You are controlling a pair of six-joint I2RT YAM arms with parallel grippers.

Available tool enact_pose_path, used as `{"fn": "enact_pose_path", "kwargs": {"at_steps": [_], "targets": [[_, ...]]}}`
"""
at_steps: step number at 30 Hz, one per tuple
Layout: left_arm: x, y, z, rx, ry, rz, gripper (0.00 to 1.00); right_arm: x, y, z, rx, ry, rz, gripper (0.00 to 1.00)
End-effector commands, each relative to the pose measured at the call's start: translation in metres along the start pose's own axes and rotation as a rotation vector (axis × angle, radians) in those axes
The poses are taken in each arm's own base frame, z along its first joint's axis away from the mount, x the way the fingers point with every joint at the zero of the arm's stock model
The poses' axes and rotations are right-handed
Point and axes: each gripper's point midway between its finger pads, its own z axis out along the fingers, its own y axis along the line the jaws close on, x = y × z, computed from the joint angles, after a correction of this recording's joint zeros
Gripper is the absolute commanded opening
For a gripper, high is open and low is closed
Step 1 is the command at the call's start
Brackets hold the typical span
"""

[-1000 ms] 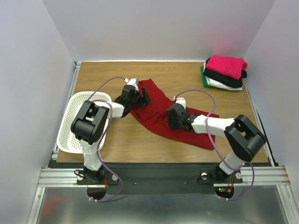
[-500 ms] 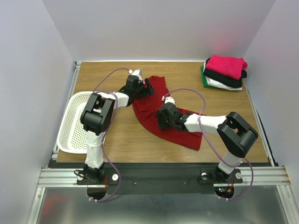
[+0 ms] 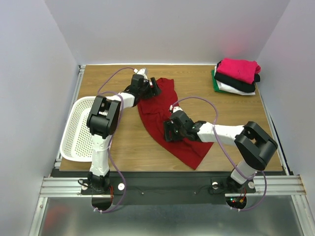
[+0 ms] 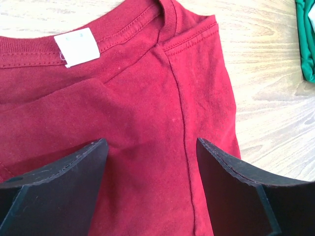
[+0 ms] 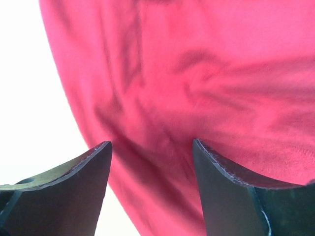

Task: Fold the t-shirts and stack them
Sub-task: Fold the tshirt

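Observation:
The dark red t-shirt lies at a slant from collar to hem (image 3: pixel 196 163), so my grippers should push down on its collar end and middle (image 3: pixel 159 118) and turn it straight before folding it.
A large dark red t-shirt (image 3: pixel 167 115) lies spread on the wooden table, collar end far, hem end toward the near edge. Its white neck label (image 4: pixel 77 46) and shoulder seam show in the left wrist view. My left gripper (image 3: pixel 153 90) is open over the collar end, with flat red cloth (image 4: pixel 147 123) under the gap of my left gripper (image 4: pixel 150 143). My right gripper (image 3: pixel 167 132) is open low over the shirt's left edge, and the right wrist view has rumpled red cloth (image 5: pixel 197 73) beneath my right gripper (image 5: pixel 150 145). Folded pink, black, white and green t-shirts (image 3: pixel 237 74) are stacked at the back right.
A white perforated basket (image 3: pixel 78 129) stands at the table's left edge beside the left arm. The folded stack's green edge (image 4: pixel 307 44) shows at the right of the left wrist view. Walls close in the table at the back and sides.
The red shirt has swung round: its hem end moved from the right toward the near edge. My right gripper moved left and nearer with it. My left gripper moved farther back onto the collar.

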Motion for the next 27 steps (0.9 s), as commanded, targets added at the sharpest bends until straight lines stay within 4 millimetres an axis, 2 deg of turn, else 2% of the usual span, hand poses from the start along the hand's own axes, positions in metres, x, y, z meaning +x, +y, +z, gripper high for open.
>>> {"fn": "enact_pose_path", "kwargs": {"at_steps": [1,4,6,10,14,15,17,18,20,21,23,27], "targets": [[-0.04,-0.024,-0.007,0.052,-0.074,0.049,0.84,-0.006,0.002,-0.028,0.016,-0.026,0.004,0.73],[-0.063,-0.039,-0.018,0.067,-0.119,0.069,0.84,-0.024,-0.004,-0.045,0.058,-0.101,-0.002,0.74],[-0.075,-0.049,-0.03,0.079,-0.147,0.084,0.84,-0.027,-0.016,-0.049,0.115,-0.128,-0.003,0.75],[-0.076,-0.059,-0.052,0.08,-0.168,0.104,0.84,-0.018,-0.032,-0.056,0.177,-0.122,0.01,0.76],[-0.051,-0.065,-0.067,0.089,-0.138,0.115,0.84,-0.002,-0.04,-0.053,0.197,-0.091,0.027,0.76],[-0.037,-0.067,-0.072,0.096,-0.122,0.119,0.84,0.004,-0.045,-0.052,0.211,-0.079,0.031,0.76],[-0.023,-0.068,-0.074,0.099,-0.103,0.118,0.84,0.01,-0.048,-0.05,0.218,-0.067,0.033,0.76],[-0.008,-0.066,-0.075,0.096,-0.078,0.118,0.84,0.013,-0.048,-0.049,0.219,-0.06,0.038,0.76],[0.004,-0.064,-0.073,0.103,-0.062,0.105,0.84,0.019,-0.05,-0.048,0.219,-0.044,0.041,0.76],[0.017,-0.059,-0.069,0.101,-0.034,0.096,0.84,0.021,-0.05,-0.047,0.216,-0.035,0.048,0.76],[0.03,-0.05,-0.062,0.088,-0.01,0.078,0.84,0.028,-0.051,-0.046,0.214,-0.018,0.048,0.76],[0.041,-0.041,-0.05,0.077,0.006,0.063,0.84,0.043,-0.05,-0.041,0.201,0.034,0.057,0.76]]}}
